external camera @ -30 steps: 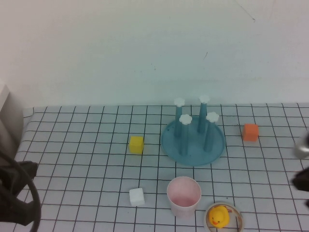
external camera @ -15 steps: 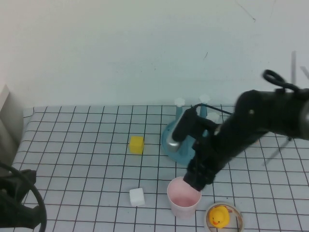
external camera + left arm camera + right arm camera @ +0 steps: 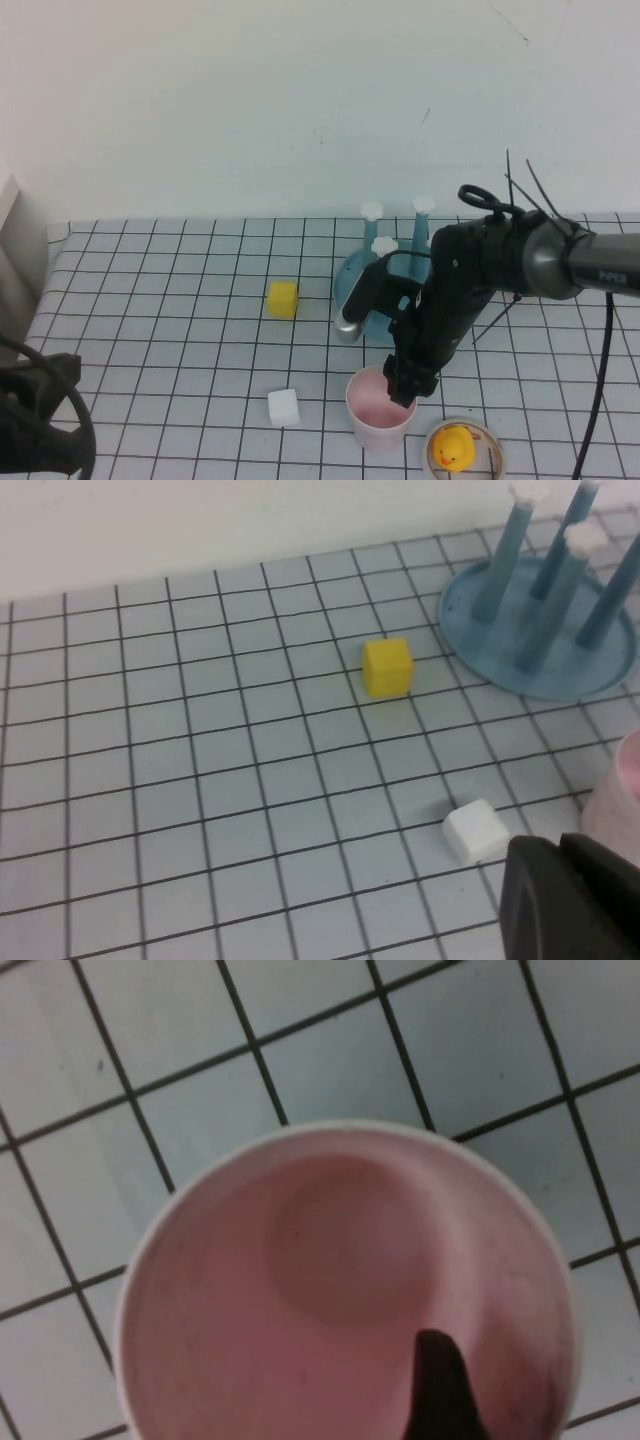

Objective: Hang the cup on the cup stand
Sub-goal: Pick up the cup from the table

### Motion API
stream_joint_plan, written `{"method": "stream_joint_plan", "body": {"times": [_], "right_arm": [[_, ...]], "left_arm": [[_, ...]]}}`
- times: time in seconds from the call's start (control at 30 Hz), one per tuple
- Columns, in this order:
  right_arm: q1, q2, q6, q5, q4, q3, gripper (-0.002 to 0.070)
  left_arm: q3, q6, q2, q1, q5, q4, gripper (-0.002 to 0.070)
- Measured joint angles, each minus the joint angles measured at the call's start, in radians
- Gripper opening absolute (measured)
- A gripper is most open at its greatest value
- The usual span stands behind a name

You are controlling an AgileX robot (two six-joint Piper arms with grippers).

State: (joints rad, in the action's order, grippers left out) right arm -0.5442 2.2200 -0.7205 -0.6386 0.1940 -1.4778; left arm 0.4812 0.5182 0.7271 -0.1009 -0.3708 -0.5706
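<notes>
My gripper will lower the cup (image 3: 381, 408) over a peg, and since white-capped pegs (image 3: 384, 247) stand tall, the cup should hang opening down with its rim above the dish.
The cup (image 3: 378, 410) stands upright at the front of the table, pale outside and pink inside (image 3: 330, 1280). My right gripper (image 3: 405, 388) hangs over the cup's far right rim and is open. One dark finger (image 3: 445, 1390) reaches inside the cup, clear of its wall; the other finger is out of view. The cup stand (image 3: 362, 283), a teal dish with white-capped pegs, stands behind the cup, partly hidden by my right arm. My left gripper (image 3: 570, 905) is shut and empty, high at the front left, with the cup stand (image 3: 540, 675) and the cup's edge (image 3: 615, 800) in its view.
A yellow cube (image 3: 283, 299) lies left of the stand. A white cube (image 3: 284, 407) sits left of the cup, and a ring with a yellow duck (image 3: 455, 448) sits to the cup's right front. The gridded table (image 3: 160, 330) ends at a pale wall behind.
My right arm has swung in from the right and come down over the cup, and its jaws have opened. The left arm has barely moved.
</notes>
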Motion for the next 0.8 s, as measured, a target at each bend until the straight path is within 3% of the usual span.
{"method": "stream_joint_plan", "body": {"times": [0.13,0.27,0.33,0.5,0.67,0.8], "right_arm": [[0.000,0.010,0.002,0.012,-0.008,0.000,0.0340],[0.000,0.010,0.002,0.014,-0.012,0.000,0.0125],[0.000,0.010,0.004,0.014,-0.012,0.000,0.0053],[0.000,0.000,0.006,0.004,-0.012,0.000,0.0018],[0.000,-0.091,0.006,-0.024,-0.016,0.000,0.0016],[0.000,-0.229,0.006,-0.026,-0.016,0.002,0.0016]], "left_arm": [[0.000,0.000,0.000,0.000,0.013,-0.063,-0.0002],[0.000,0.000,0.000,0.000,0.022,-0.127,-0.0002],[0.000,0.000,0.000,0.000,0.023,-0.160,-0.0002],[0.000,0.005,0.000,0.000,0.039,-0.292,-0.0002],[0.000,0.008,0.000,0.000,0.004,-0.533,-0.0002],[0.000,0.123,0.000,0.000,-0.069,-0.746,-0.0002]]}}
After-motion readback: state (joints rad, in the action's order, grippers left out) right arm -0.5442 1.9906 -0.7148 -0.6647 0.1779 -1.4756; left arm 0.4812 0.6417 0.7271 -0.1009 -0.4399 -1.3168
